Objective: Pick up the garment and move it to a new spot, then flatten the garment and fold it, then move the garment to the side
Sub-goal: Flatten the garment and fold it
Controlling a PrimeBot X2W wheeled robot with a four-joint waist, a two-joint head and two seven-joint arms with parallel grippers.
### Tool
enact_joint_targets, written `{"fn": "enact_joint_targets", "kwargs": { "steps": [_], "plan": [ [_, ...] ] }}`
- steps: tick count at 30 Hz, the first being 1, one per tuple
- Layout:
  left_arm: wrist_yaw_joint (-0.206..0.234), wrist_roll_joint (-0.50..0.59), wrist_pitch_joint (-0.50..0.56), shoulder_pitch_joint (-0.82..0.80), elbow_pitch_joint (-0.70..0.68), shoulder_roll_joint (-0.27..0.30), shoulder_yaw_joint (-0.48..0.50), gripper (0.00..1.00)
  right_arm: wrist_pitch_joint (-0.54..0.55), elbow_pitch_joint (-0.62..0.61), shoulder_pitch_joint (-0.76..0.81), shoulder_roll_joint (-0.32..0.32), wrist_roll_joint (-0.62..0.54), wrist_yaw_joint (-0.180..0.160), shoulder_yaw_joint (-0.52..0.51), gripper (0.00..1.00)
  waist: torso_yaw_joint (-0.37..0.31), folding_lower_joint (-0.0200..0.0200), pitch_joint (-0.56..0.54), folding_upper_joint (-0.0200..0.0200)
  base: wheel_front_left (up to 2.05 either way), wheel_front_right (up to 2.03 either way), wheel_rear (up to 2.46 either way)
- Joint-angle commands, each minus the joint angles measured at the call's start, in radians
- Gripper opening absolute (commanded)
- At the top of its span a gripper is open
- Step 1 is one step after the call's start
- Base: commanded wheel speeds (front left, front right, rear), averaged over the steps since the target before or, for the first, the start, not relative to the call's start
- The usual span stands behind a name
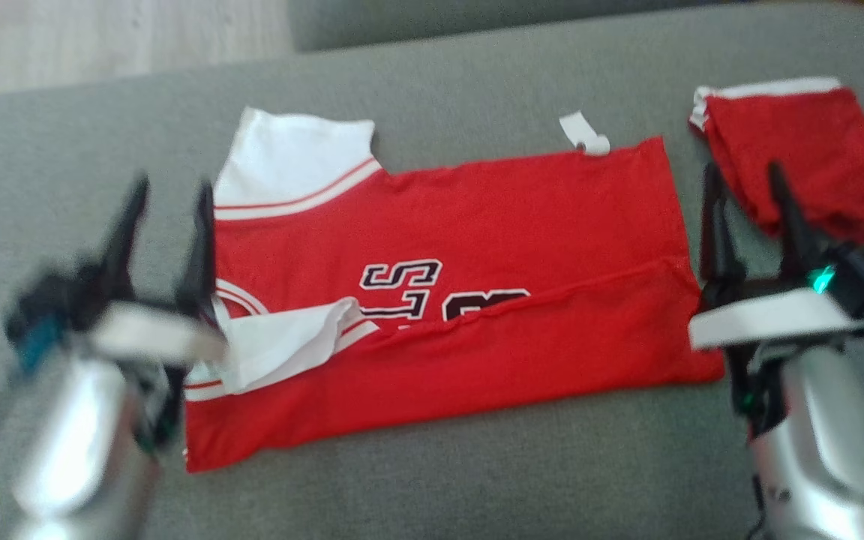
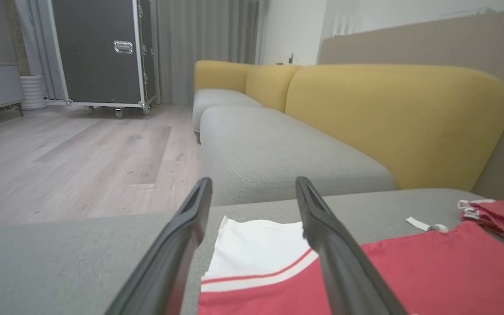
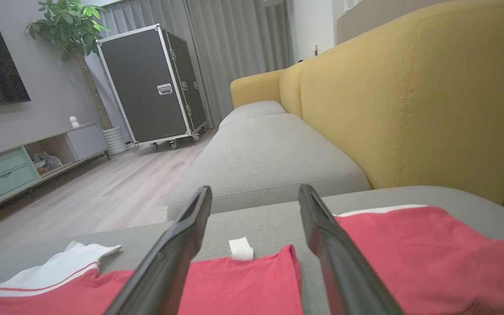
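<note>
The white tag [image 1: 575, 127] should come along and end up on top when I fold the jersey's far side over, because the tag's curled end [image 1: 595, 145] is joined to the jersey's far edge.
A red jersey [image 1: 477, 225] with white sleeves and black lettering lies spread on the grey sofa seat [image 1: 432, 480]. Its near edge is folded over the front, partly covering the lettering. A white sleeve [image 1: 293, 161] sticks out at the far left, and another white sleeve [image 1: 282, 349] lies folded onto the body. My left gripper [image 1: 169, 191] is open just off the jersey's left edge, holding nothing. In the left wrist view the white sleeve [image 2: 256, 249] shows between the fingers. My right gripper [image 1: 747, 176] is open beside the jersey's right edge [image 3: 252, 284], empty.
A second red garment with a white band [image 1: 807, 154] lies bunched at the far right, just beyond my right gripper. A small white tag [image 1: 584, 133] lies at the jersey's far edge. Yellow backrest cushions [image 3: 409, 105] rise behind, and wooden floor [image 2: 68, 153] lies past the sofa's left end.
</note>
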Motion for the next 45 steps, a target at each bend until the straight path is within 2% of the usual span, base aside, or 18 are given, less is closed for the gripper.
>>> {"fn": "enact_joint_targets", "kwargs": {
  "steps": [1, 4, 6, 9, 10, 11, 13, 17, 21, 28, 35, 36, 37, 38, 41, 45],
  "plan": [
    [-0.008, -0.001, 0.021, -0.108, -0.020, 0.047, 0.032, 1.00, -0.009, -0.033, -0.049, 0.004, -0.010, -0.005, 0.009, 1.00, -0.021, -0.0001, 0.048, 0.0000, 0.00, 0.00, 0.00],
    [-0.045, -0.004, 0.187, -0.271, 0.056, 0.126, -0.027, 1.00, -0.009, -0.030, -0.100, 0.004, -0.017, -0.005, -0.032, 1.00, -0.051, -0.0001, 0.115, 0.0000, 0.00, 0.00, 0.00],
    [-0.056, -0.038, 0.325, -0.379, 0.115, 0.174, -0.075, 1.00, -0.009, -0.025, -0.140, 0.004, -0.022, -0.005, -0.045, 1.00, -0.073, -0.0001, 0.160, 0.0000, 0.00, 0.00, 0.00],
    [-0.058, -0.122, 0.484, -0.517, 0.164, 0.248, -0.186, 1.00, -0.010, -0.018, -0.188, 0.004, -0.010, -0.005, -0.029, 1.00, -0.110, -0.0001, 0.213, 0.0000, 0.00, 0.00, 0.00],
    [-0.058, -0.185, 0.564, -0.584, 0.189, 0.296, -0.251, 1.00, -0.010, -0.018, -0.213, 0.004, 0.000, -0.005, -0.018, 1.00, -0.133, -0.0001, 0.241, 0.0000, 0.00, 0.00, 0.00],
    [-0.058, -0.185, 0.564, -0.584, 0.189, 0.296, -0.251, 1.00, -0.010, -0.018, -0.213, 0.004, 0.000, -0.005, -0.018, 1.00, -0.133, -0.0001, 0.241, 0.0000, 0.00, 0.00, 0.00],
    [-0.058, -0.256, 0.665, -0.654, 0.243, 0.354, -0.316, 1.00, -0.011, -0.021, -0.240, 0.004, 0.018, -0.005, 0.001, 1.00, -0.164, -0.0001, 0.274, 0.0000, 0.00, 0.00, 0.00],
    [-0.058, -0.293, 0.731, -0.717, 0.315, 0.400, -0.376, 1.00, -0.013, -0.030, -0.261, 0.004, 0.038, -0.005, 0.026, 1.00, -0.198, -0.0001, 0.305, 0.0000, 0.00, 0.00, 0.00],
    [-0.059, -0.319, 0.736, -0.755, 0.377, 0.418, -0.405, 1.00, -0.013, -0.044, -0.263, 0.004, 0.058, -0.005, 0.037, 1.00, -0.219, -0.0001, 0.322, 0.0000, 0.00, 0.00, 0.00],
    [-0.059, -0.337, 0.744, -0.785, 0.495, 0.427, -0.430, 1.00, -0.014, -0.091, -0.245, 0.004, 0.077, -0.005, 0.033, 1.00, -0.233, -0.0001, 0.337, 0.0000, 0.00, 0.00, 0.00],
    [-0.059, -0.417, 0.782, -0.781, 0.504, 0.404, -0.464, 1.00, -0.014, -0.105, -0.235, 0.004, 0.069, -0.005, 0.016, 1.00, -0.224, -0.0001, 0.334, 0.0000, 0.00, 0.00, 0.00],
    [-0.059, -0.432, 0.796, -0.778, 0.499, 0.405, -0.474, 0.77, -0.014, -0.103, -0.236, 0.004, 0.066, -0.005, 0.012, 1.00, -0.222, -0.0001, 0.332, 0.0000, 0.00, 0.00, 0.00],
    [-0.059, -0.450, 0.812, -0.776, 0.494, 0.405, -0.482, 0.15, -0.014, -0.101, -0.238, 0.004, 0.063, -0.005, 0.010, 1.00, -0.218, -0.0001, 0.329, 0.0000, 0.00, 0.00, 0.00],
    [-0.059, -0.471, 0.829, -0.773, 0.489, 0.405, -0.489, 0.00, -0.014, -0.099, -0.240, 0.004, 0.059, -0.005, 0.007, 1.00, -0.215, -0.0001, 0.326, 0.0000, 0.00, 0.00, 0.00],
    [-0.059, -0.547, 0.852, -0.765, 0.464, 0.398, -0.490, 0.00, -0.014, -0.090, -0.249, 0.004, 0.046, -0.005, 0.005, 1.00, -0.203, -0.0001, 0.313, 0.0000, 0.00, 0.00, 0.00],
    [-0.059, -0.587, 0.795, -0.762, 0.428, 0.391, -0.489, 0.00, 0.009, -0.065, -0.267, 0.004, 0.003, -0.005, 0.013, 1.00, -0.178, -0.0001, 0.287, 0.0000, 0.00, 0.00, 0.00]
  ]
}}
